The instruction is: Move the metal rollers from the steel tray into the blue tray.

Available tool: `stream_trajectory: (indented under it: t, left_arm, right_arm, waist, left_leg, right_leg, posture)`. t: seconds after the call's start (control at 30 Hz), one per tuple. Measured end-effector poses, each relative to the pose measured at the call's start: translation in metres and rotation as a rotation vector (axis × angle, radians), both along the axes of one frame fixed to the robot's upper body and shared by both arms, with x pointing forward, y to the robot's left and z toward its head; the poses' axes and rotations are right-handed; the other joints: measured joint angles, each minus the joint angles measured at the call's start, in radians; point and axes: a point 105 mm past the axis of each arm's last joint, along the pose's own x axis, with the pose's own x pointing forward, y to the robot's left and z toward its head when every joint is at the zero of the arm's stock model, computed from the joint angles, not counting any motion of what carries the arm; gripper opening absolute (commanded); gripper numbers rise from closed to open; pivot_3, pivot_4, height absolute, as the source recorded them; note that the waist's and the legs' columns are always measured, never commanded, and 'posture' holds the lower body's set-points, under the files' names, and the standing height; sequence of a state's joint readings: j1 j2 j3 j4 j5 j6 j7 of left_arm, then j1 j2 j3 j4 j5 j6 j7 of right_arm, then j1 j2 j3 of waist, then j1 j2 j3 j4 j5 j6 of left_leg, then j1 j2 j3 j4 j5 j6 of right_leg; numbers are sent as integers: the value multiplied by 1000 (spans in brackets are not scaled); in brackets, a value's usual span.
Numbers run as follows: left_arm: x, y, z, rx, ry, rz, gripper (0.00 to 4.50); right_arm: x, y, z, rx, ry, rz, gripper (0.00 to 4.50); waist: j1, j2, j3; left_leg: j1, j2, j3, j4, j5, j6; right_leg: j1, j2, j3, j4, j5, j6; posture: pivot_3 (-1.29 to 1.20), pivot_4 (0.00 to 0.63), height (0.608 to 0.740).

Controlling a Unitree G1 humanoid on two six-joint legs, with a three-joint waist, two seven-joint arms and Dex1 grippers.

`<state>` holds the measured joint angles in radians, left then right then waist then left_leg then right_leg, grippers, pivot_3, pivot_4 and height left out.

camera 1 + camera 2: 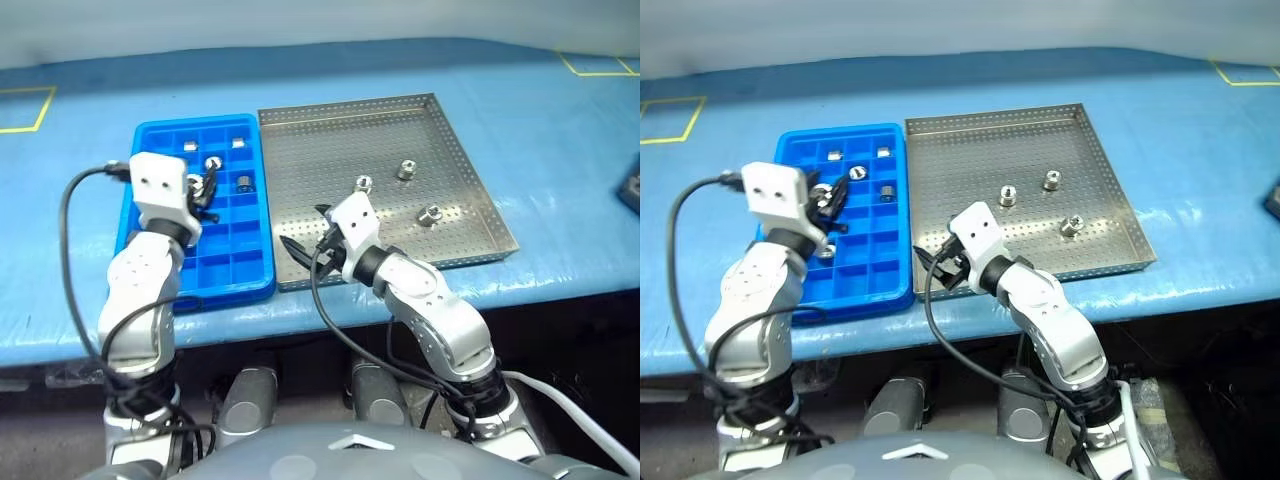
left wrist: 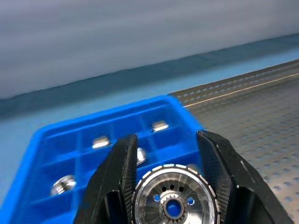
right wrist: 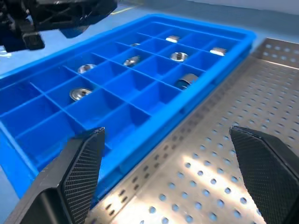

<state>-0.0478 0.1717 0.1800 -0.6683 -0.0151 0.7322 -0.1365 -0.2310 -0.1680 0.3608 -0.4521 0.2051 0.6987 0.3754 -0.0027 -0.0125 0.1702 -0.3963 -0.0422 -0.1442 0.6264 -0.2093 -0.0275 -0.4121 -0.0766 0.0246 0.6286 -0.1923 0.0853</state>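
My left gripper should go on moving down, both fingers gripping the roller's rim, and let go of the roller in the blue tray's empty (image 3: 16, 95) near compartments.
The blue tray (image 1: 236, 262) lies left of the steel tray (image 1: 330, 150), the two touching side by side. Three metal rollers (image 1: 364, 183) (image 1: 406, 171) (image 1: 430, 215) rest in the steel tray's middle. Several more rollers (image 1: 243, 182) sit in the blue tray's far compartments. My left gripper (image 1: 205, 192) hovers over the blue tray's left half, shut on a roller (image 2: 172, 200) clamped between its fingers (image 2: 122, 168). My right gripper (image 1: 305, 235) stands open and holds nothing, low over the steel tray's near left corner beside the blue tray (image 3: 140, 88).
Both trays sit on a blue-covered table (image 1: 560, 150) whose front edge runs just below them. Yellow tape marks (image 1: 30, 108) lie at the far left and far right. A dark object (image 1: 632, 190) pokes in at the right edge.
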Motion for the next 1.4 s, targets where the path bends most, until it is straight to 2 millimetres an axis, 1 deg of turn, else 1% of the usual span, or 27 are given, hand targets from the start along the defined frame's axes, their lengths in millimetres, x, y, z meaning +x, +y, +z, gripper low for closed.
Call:
stream_trajectory:
  t: [0.07, 0.13, 0.27, 0.4, 0.57, 0.6, 0.63, 0.73, 0.8, 0.83, 0.97, 1.03, 1.13, 1.17, 1.2, 1.23, 1.3, 1.33, 1.4]
  left_arm:
    - [-12, 8, -6, -5, 22, 67, 1722]
    - [-19, 12, -12, -8, 46, 101, 1722]
    - [-37, 23, -26, -18, 103, 191, 1722]
    - [-49, 33, -43, -37, 174, 278, 1722]
    - [-54, 36, -51, -63, 202, 315, 1722]
    - [-54, 35, -54, -79, 211, 312, 2457]
    - [-54, 33, -55, -90, 218, 305, 2682]
    - [-51, 28, -56, -129, 217, 277, 3665]
    - [-48, 27, -52, -128, 204, 265, 4342]
    - [-46, 26, -49, -126, 195, 258, 4471]
    - [-42, 24, -43, -128, 171, 234, 4471]
    - [-39, 21, -36, -104, 134, 199, 4471]
    - [-32, 3, -22, -63, 60, 72, 4471]
    - [-32, -6, -21, -56, 48, 12, 4471]
    - [-32, -18, -20, -31, 39, -76, 4471]
    - [-33, -27, -20, -21, 36, -132, 4471]
    - [-39, -51, -23, -7, 39, -287, 4471]
    - [-42, -61, -25, -8, 42, -345, 4471]
    - [-48, -73, -27, -2, 44, -425, 4471]
  right_arm:
    - [0, 5, 0, 3, 1, 31, 4500]
    - [-1, 8, 1, 6, -2, 52, 4500]
    - [-3, 14, -2, 7, 15, 90, 4500]
    - [-7, 18, -4, 3, 19, 118, 4500]
    - [-7, 18, -4, 1, 19, 120, 4500]
    - [-7, 18, -4, 1, 20, 119, 4500]
    - [-7, 18, -5, 0, 21, 117, 4500]
    - [-6, 16, -7, -5, 25, 103, 4500]
    - [-6, 15, -7, -6, 26, 95, 4500]
    - [-5, 14, -8, -7, 27, 92, 4500]
    - [-1, 7, -8, -4, 30, 50, 4500]
    - [7, 3, -4, 18, 21, -19, 4500]
    - [34, -8, 3, 31, -3, -207, 4500]
    - [44, -13, 5, 35, -13, -283, 4500]
    - [60, -21, 9, 45, -24, -407, 4500]
    - [69, -28, 13, 50, -36, -478, 4500]
    - [90, -40, 19, 45, -49, -630, 4500]
    - [97, -45, 20, 32, -52, -685, 4500]
    - [111, -54, 14, -4, -40, -780, 4500]
  waist:
    - [16, 0, 0]
    - [29, -1, 0]
    - [40, -1, 0]
    - [45, -1, 0]
    - [49, -1, 0]
    - [49, -1, -1]
    - [49, -1, -1]
    - [48, -1, -1]
    - [47, -1, -1]
    - [46, -1, -1]
    - [46, -1, -1]
    - [46, -1, -1]
    - [45, 0, -1]
    - [45, -1, -1]
    - [44, 0, -1]
    - [43, 0, -1]
    - [40, 0, -1]
    - [40, 1, -1]
    - [38, 1, -1]
  left_leg:
    - [0, 0, 0, 0, 0, 0]
    - [0, 0, -1, 1, 0, -1]
    - [1, 1, -1, 0, 1, -1]
    - [0, 1, -1, 0, 1, -1]
    - [0, 1, -1, 0, 1, -1]
    - [0, 1, -1, 0, 1, -1]
    - [0, 1, -1, 0, 1, -1]
    - [0, 1, -1, 0, 0, -2]
    - [0, 1, -1, 0, 0, -2]
    - [0, 1, -1, 0, 0, -2]
    - [0, 1, -1, 0, 0, -2]
    - [0, 1, -1, -1, 0, -2]
    - [0, 1, 0, -1, 1, -3]
    - [0, 1, 0, -1, 1, -3]
    - [0, 1, 0, -1, 1, -3]
    - [0, 1, 0, -1, 1, -3]
    - [0, 1, 1, -2, 1, -3]
    - [0, 1, 1, -3, 1, -3]
    - [0, 1, 1, -6, 1, -3]
  right_leg:
    - [0, 0, 0, 0, -1, -1]
    - [0, 0, -1, 1, -1, -2]
    - [0, 0, -1, 1, -2, -3]
    - [-1, 0, -2, 1, -3, -5]
    - [-1, 0, -2, 1, -3, -5]
    - [0, 0, -2, 1, -3, -5]
    - [-1, 0, -2, 1, -3, -5]
    - [-1, 0, -3, 1, -3, -5]
    - [-1, 0, -3, 1, -3, -6]
    - [-1, 0, -3, 1, -3, -6]
    - [-1, 0, -3, 1, -3, -6]
    - [-1, 0, -3, 1, -3, -6]
    - [-2, 0, -3, 1, -3, -7]
    - [-2, 0, -3, 1, -3, -7]
    - [-2, 0, -3, 1, -3, -7]
    - [-2, 0, -3, 1, -3, -7]
    - [-3, 0, -3, 1, -3, -8]
    - [-3, 0, -2, 1, -3, -8]
    - [-4, 0, -3, 1, -3, -10]
  posture:
    - [179, 150, 740]
    - [202, 150, 740]
    - [202, 150, 740]
    - [218, 150, 740]
    - [200, 150, 740]
    - [200, 150, 740]
    - [200, 150, 740]
    - [180, 150, 740]
    - [179, 150, 740]
    - [179, 150, 740]
    - [178, 150, 740]
    - [173, 150, 740]
    - [158, 150, 740]
    - [153, 150, 740]
    - [150, 150, 740]
    - [150, 150, 740]
    - [158, 150, 740]
    - [166, 150, 740]
    - [176, 150, 740]
